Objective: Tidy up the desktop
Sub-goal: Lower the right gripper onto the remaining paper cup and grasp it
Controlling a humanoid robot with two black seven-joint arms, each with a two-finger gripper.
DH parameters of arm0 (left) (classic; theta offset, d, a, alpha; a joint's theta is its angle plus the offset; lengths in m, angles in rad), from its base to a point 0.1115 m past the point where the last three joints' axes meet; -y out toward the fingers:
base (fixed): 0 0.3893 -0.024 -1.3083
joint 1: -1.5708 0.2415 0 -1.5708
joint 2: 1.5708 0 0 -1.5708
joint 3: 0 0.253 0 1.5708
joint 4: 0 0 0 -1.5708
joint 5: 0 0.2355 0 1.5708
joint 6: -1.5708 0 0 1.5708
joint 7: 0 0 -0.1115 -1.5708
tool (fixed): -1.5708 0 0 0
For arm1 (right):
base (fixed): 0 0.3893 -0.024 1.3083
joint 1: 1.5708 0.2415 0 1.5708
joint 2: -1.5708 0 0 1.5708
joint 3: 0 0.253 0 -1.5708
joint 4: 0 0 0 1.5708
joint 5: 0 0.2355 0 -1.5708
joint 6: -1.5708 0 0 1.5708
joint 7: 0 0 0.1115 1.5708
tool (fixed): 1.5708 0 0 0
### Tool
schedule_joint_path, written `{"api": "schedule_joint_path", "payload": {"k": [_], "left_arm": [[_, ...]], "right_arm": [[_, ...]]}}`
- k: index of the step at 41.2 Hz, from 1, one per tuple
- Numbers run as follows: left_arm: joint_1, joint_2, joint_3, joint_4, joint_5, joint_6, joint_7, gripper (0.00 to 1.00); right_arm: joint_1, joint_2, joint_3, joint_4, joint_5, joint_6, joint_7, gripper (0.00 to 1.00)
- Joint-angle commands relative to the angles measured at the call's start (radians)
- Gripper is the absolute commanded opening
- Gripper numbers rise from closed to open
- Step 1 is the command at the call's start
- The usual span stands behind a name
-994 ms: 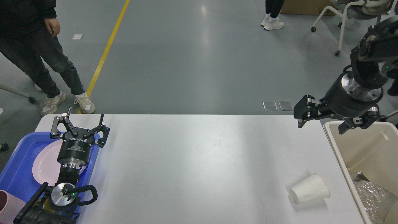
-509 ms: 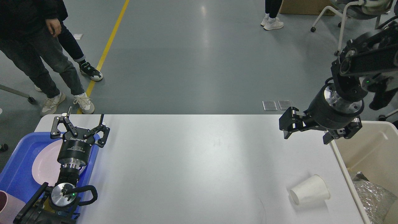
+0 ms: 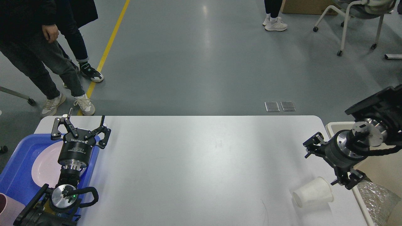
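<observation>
The tipped white paper cup [image 3: 313, 192] should come up empty when the robot lifts it, because the desktop [image 3: 280, 201] around the cup is clean.
The white desktop [image 3: 201, 163] fills the lower middle of the head view. A white paper cup [image 3: 312, 192] lies on its side near the front right of it. My right gripper [image 3: 325, 164] is open and hangs just above and behind the cup, close to the table's right edge, holding nothing. My left gripper [image 3: 82, 123] is open and empty at the table's left end, over the edge of a blue tray [image 3: 19, 171].
The blue tray holds a pink plate [image 3: 44, 166]; a pink cup [image 3: 6, 205] shows at its front corner. A beige bin [image 3: 333, 126] stands off the right edge with crumpled clear wrap [image 3: 377, 197] inside. People stand beyond the far left corner.
My right arm has swung down and toward me, from above the bin's far corner to just over the paper cup. The left arm has not moved. A second person has stepped in at the far left.
</observation>
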Motion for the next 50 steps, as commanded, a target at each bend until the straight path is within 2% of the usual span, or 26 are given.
{"api": "schedule_joint_path", "payload": {"k": [1, 11, 20, 29, 44, 47, 50], "left_arm": [[0.0, 0.0, 0.0, 0.0, 0.0, 0.0, 0.0, 0.96], [0.0, 0.0, 0.0, 0.0, 0.0, 0.0, 0.0, 0.96], [0.0, 0.0, 0.0, 0.0, 0.0, 0.0, 0.0, 0.96], [0.0, 0.0, 0.0, 0.0, 0.0, 0.0, 0.0, 0.96], [0.0, 0.0, -0.001, 0.0, 0.0, 0.0, 0.0, 0.96], [0.0, 0.0, 0.0, 0.0, 0.0, 0.0, 0.0, 0.96], [0.0, 0.0, 0.0, 0.0, 0.0, 0.0, 0.0, 0.96]], "right_arm": [[-0.115, -0.015, 0.069, -0.058, 0.059, -0.006, -0.004, 1.0], [-0.356, -0.004, 0.14, -0.242, 0.044, -0.014, -0.002, 1.0], [-0.486, -0.004, 0.149, -0.382, 0.047, -0.034, -0.002, 1.0], [-0.564, -0.004, 0.179, -0.485, 0.047, -0.072, -0.002, 1.0], [-0.647, 0.025, 0.21, -0.581, 0.044, -0.074, -0.002, 1.0], [-0.649, 0.025, 0.229, -0.581, 0.044, -0.072, -0.002, 0.92], [-0.647, 0.025, 0.247, -0.58, 0.043, -0.063, -0.002, 0.75]]}}
